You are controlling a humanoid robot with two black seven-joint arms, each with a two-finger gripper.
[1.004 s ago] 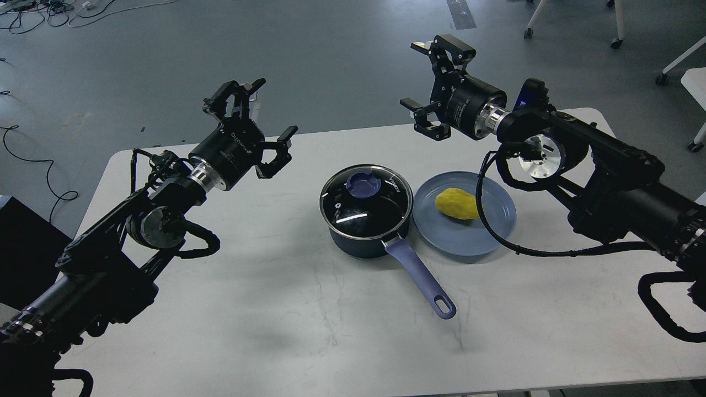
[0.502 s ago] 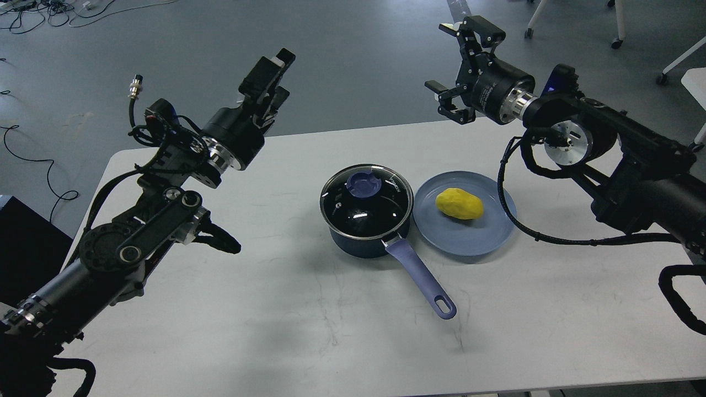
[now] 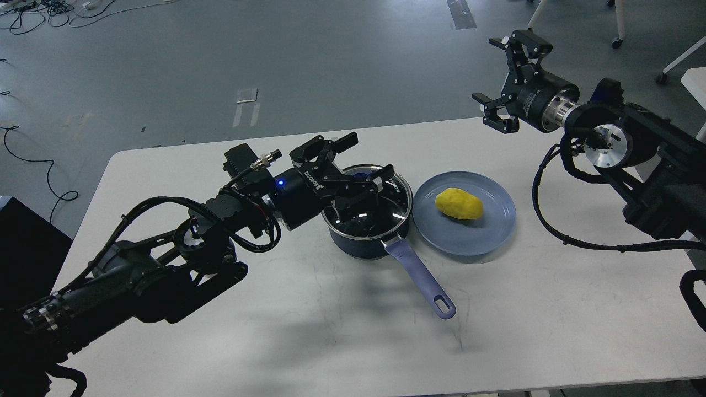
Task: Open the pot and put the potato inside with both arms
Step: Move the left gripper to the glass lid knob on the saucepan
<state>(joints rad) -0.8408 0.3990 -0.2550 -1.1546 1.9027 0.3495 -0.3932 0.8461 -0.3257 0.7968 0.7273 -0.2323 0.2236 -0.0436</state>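
The glass lid (image 3: pixel 372 225) lets only black show through, so I expect the dark blue pot (image 3: pixel 360 246) to be empty when I lift the lid off.
A dark blue pot (image 3: pixel 364 242) with a glass lid (image 3: pixel 386 207) and a purple handle (image 3: pixel 422 278) stands mid-table. The lid's purple knob is mostly hidden behind my left gripper (image 3: pixel 361 168), which is open and hovers over the lid, its fingers on either side of the knob. A yellow potato (image 3: pixel 459 203) lies on a blue plate (image 3: pixel 485 231) to the right of the pot. My right gripper (image 3: pixel 504 82) is open and empty, raised above the table's far right edge, well away from the potato.
The white table (image 3: pixel 331 331) carries only the pot and plate. Grey floor lies beyond its far edge, with cables at far left and chair legs at top right. My right arm's cable loops hang near the plate's right side.
My left arm has swung down and right from a raised pose, bringing its open gripper over the pot lid. My right gripper has moved right and away from the table's middle.
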